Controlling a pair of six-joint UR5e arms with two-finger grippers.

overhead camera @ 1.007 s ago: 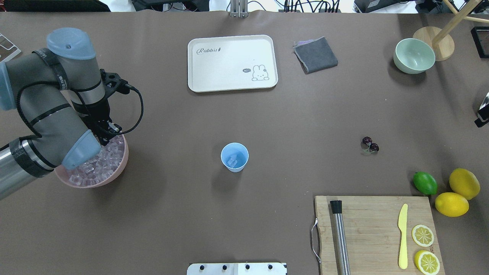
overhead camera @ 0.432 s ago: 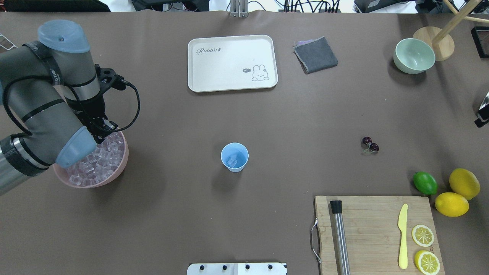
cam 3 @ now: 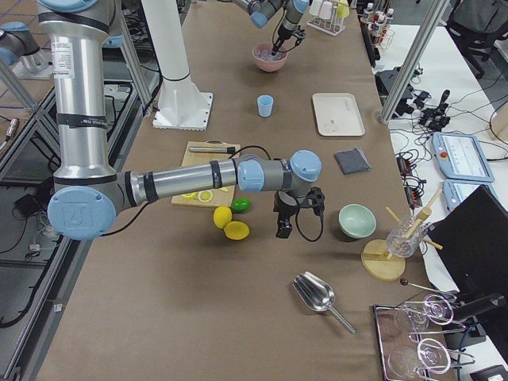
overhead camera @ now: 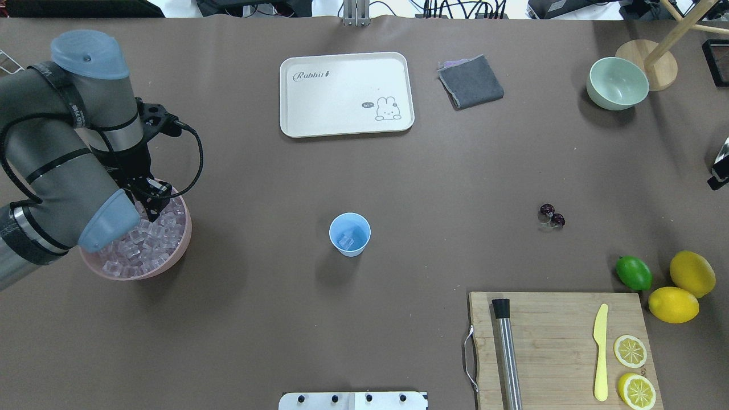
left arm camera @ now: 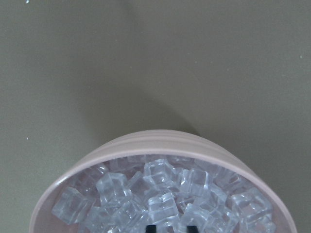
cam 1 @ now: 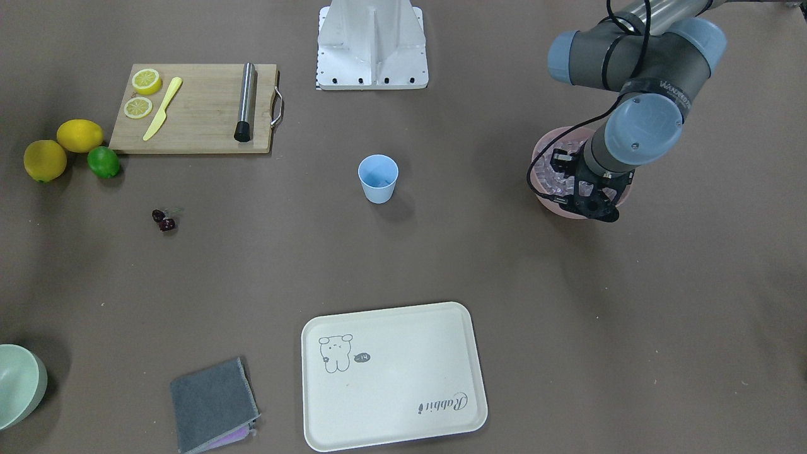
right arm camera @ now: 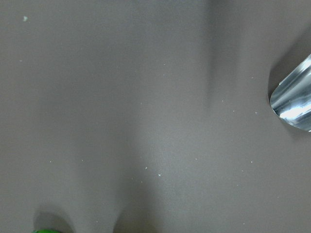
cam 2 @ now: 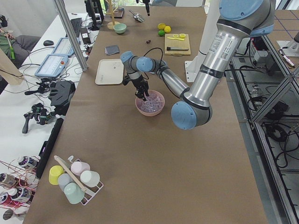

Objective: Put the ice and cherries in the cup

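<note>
The robot's left gripper tilts toward the pink bowl's rim (left arm camera: 170,141) with its fingers close together, so it should move back, open and come down over the middle of the ice.
The light blue cup (overhead camera: 349,234) stands upright mid-table with one ice cube (overhead camera: 345,241) inside. More ice (overhead camera: 149,242) fills the pink bowl (overhead camera: 185,242) at the left. My left gripper (overhead camera: 154,208) hangs over the far side of that bowl. In the left wrist view its two fingertips (left arm camera: 151,228) stand narrowly apart just above the pile, with a cube between them. The cherries (overhead camera: 552,215) lie on the table to the right, far from both grippers. My right gripper (cam 3: 282,230) hovers over bare table near the lime. Its fingers do not show clearly.
A cream tray (overhead camera: 345,94), a grey cloth (overhead camera: 470,81) and a pale green bowl (overhead camera: 617,83) lie along the far side. A cutting board (overhead camera: 558,336) with a steel rod, a yellow knife and lemon slices sits front right, beside a lime (overhead camera: 634,273) and lemons. A metal scoop (right arm camera: 294,97) lies near my right gripper.
My left arm has raised its gripper a little over the pink bowl. The cup, the cherries and my right arm have not moved.
</note>
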